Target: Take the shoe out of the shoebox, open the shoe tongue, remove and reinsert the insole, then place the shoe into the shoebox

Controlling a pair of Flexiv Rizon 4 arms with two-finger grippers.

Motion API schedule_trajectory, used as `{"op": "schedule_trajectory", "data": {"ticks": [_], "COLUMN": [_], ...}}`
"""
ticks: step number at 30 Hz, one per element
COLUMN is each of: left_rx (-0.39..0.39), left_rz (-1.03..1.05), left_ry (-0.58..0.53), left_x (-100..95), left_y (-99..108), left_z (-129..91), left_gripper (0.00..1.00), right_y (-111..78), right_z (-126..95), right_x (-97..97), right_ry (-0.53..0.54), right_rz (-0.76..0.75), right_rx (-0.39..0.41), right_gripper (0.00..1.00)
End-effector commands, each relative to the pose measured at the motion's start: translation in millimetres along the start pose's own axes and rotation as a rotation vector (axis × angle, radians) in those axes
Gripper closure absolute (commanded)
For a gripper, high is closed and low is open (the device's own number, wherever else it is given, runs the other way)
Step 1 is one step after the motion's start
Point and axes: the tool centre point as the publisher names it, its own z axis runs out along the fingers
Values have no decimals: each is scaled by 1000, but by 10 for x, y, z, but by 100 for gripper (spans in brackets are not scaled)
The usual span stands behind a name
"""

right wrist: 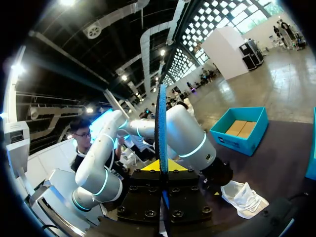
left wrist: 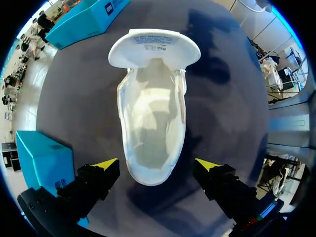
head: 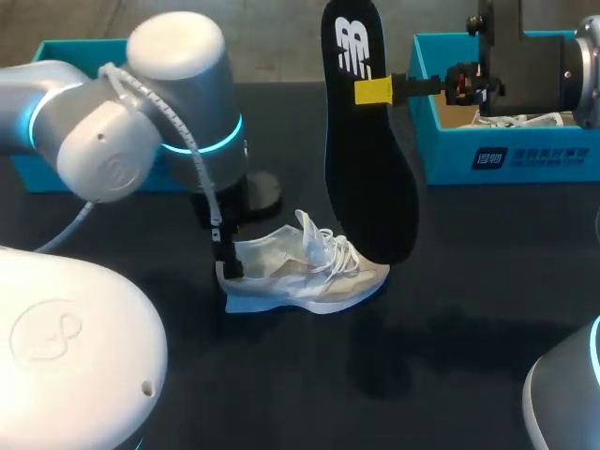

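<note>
The shoe tongue [head: 310,232] is flared forward and clear of the wide opening [head: 269,249], so I expect the tongue to stay open when I turn the shoe by its collar.
A white shoe [head: 305,272] stands on its sole on the dark table, tongue pulled wide. In the left wrist view the shoe [left wrist: 153,123] shows its empty inside, its heel lying between the spread yellow fingertips [left wrist: 106,164]. My left gripper [head: 225,261] [left wrist: 157,165] is open at that heel, not touching it. My right gripper [head: 375,91] [right wrist: 161,165] is shut on the black insole [head: 361,159], which hangs upright with its toe end just above the shoe's front. The insole [right wrist: 161,123] shows edge-on in the right wrist view. The teal shoebox [head: 511,155] stands at the right.
A second teal box [head: 56,56] stands at the back left behind my left arm, and appears beside the left gripper as the box [left wrist: 42,158]. The right wrist view shows that teal box [right wrist: 242,133] with cardboard inside, and the shoe [right wrist: 245,198] ahead.
</note>
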Motion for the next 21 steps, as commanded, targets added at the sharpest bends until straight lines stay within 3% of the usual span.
{"op": "schedule_trajectory", "data": {"ticks": [1, 21], "left_rx": [-17, -29], "left_rz": [-7, -29], "left_ry": [-6, -15], "left_x": [17, 20], "left_y": [5, 8], "left_z": [-12, -55], "left_gripper": [0, 0], "right_y": [12, 12], "right_z": [41, 41], "right_x": [-10, -10], "right_ry": [-2, -2], "right_rz": [2, 2], "right_rx": [2, 2], "right_gripper": [100, 100]}}
